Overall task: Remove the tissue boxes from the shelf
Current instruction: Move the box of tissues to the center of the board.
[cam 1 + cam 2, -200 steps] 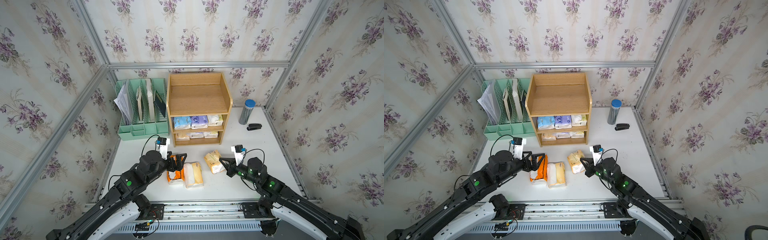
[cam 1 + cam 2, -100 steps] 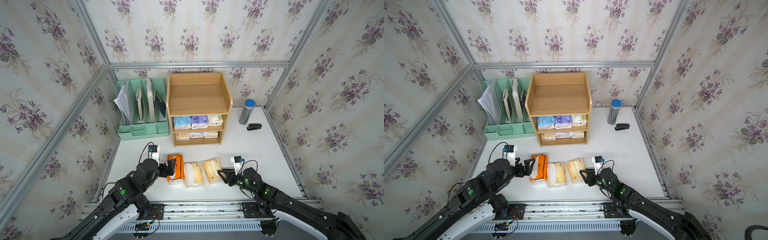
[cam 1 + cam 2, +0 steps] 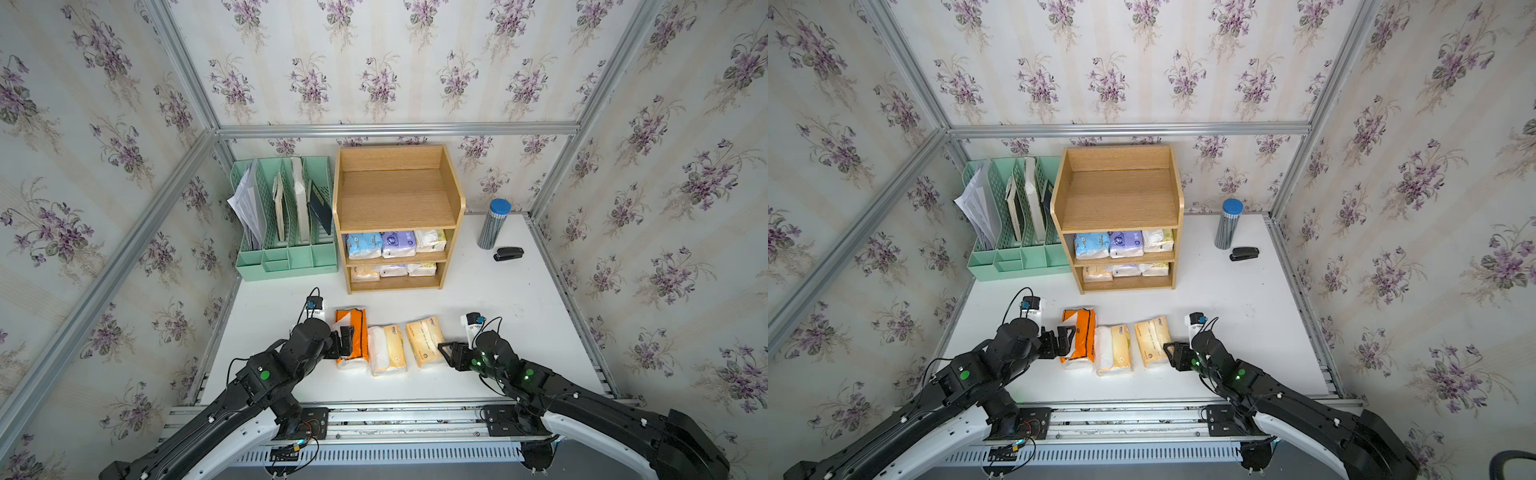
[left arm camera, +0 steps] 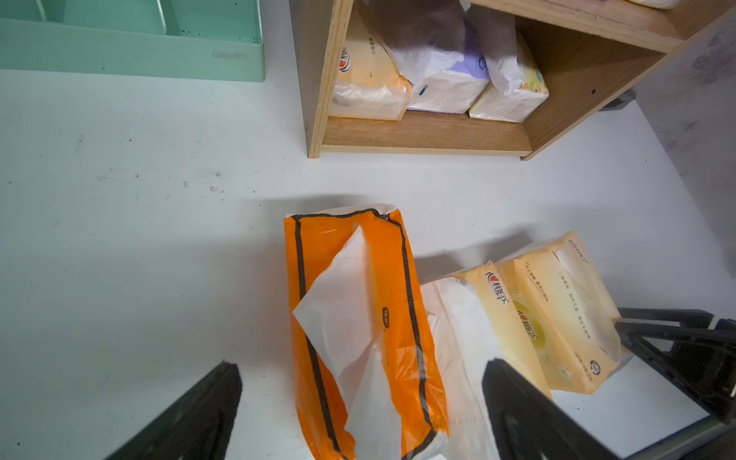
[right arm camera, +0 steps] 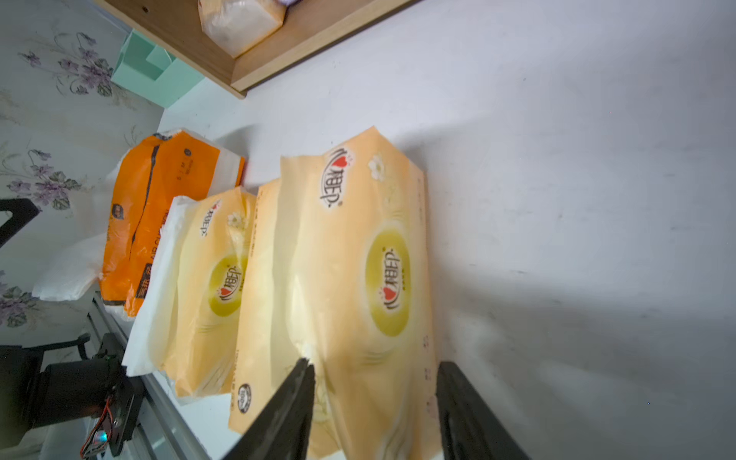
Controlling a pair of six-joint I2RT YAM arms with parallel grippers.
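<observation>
The cream-yellow tissue box [image 3: 424, 339] by the robot's right gripper sits crooked to its neighbor, so that gripper should first push it square against the other cream-yellow one [image 3: 389, 349].
Three tissue boxes lie in a row on the table in front of the shelf [image 3: 399, 195]: an orange one [image 3: 353, 332] and two cream-yellow ones [image 3: 388, 349] [image 3: 424, 338]. My left gripper [image 3: 345, 340] [image 4: 362, 368] stands wide open at the orange pack's near end and does not grip it. My right gripper [image 3: 446, 353] [image 5: 374, 366] is open, its fingers straddling the near end of the right cream pack [image 5: 350, 259], which rests on the table. The shelf's middle tier holds a light blue [image 3: 363, 245], a purple [image 3: 398, 244] and a white-yellow pack [image 3: 430, 240]. Three more sit on the bottom tier [image 3: 392, 271].
A mint green file organizer [image 3: 286, 232] with papers stands left of the shelf. A blue-capped striped cylinder [image 3: 492, 226] and a black stapler [image 3: 508, 253] sit at the back right. Walls enclose three sides, and a metal rail [image 3: 395, 415] runs along the front edge.
The right gripper lowered the cream pack it was carrying onto the table beside the other two and opened. Both arms drew back toward the front edge.
</observation>
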